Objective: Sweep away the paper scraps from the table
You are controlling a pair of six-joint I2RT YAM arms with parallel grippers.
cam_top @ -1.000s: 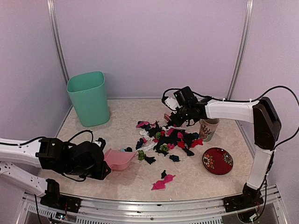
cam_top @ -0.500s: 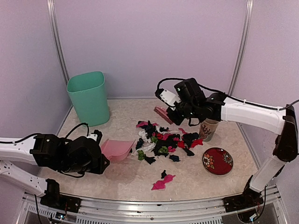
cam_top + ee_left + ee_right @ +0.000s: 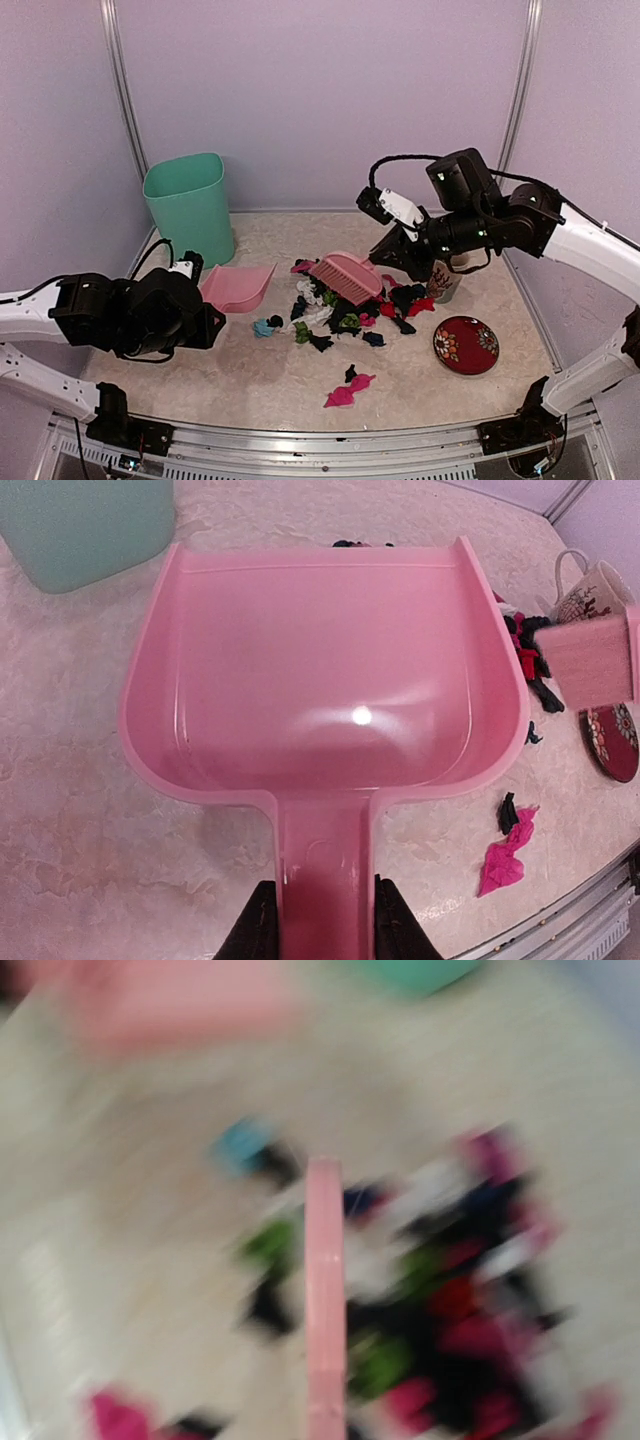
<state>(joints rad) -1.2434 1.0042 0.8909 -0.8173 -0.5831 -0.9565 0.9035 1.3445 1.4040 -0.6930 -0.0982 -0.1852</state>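
Note:
The pink and black bit (image 3: 347,390) is closer to the front and away from the pile (image 3: 352,318), so my right gripper should sweep it into the pile before filling the dustpan.
The paper scraps (image 3: 350,305) lie in a mixed black, pink, red, white and green pile mid-table (image 3: 420,400). A teal scrap (image 3: 263,327) sits to its left and a pink and black bit (image 3: 347,390) lies nearer the front. My left gripper (image 3: 322,930) is shut on the handle of a pink dustpan (image 3: 320,670), which is empty and sits left of the pile (image 3: 237,287). My right gripper (image 3: 400,250) holds a pink brush (image 3: 347,275) tilted over the pile. The right wrist view is motion-blurred, showing only the brush edge (image 3: 325,1300) above scraps (image 3: 450,1320).
A green bin (image 3: 190,210) stands at the back left. A patterned cup (image 3: 446,280) is right of the pile and a red plate (image 3: 466,345) lies in front of it. The metal rail (image 3: 330,440) runs along the front edge.
My right arm has risen and swung the brush from behind the pile to above it. The left arm drew the dustpan back to the left, uncovering a teal scrap.

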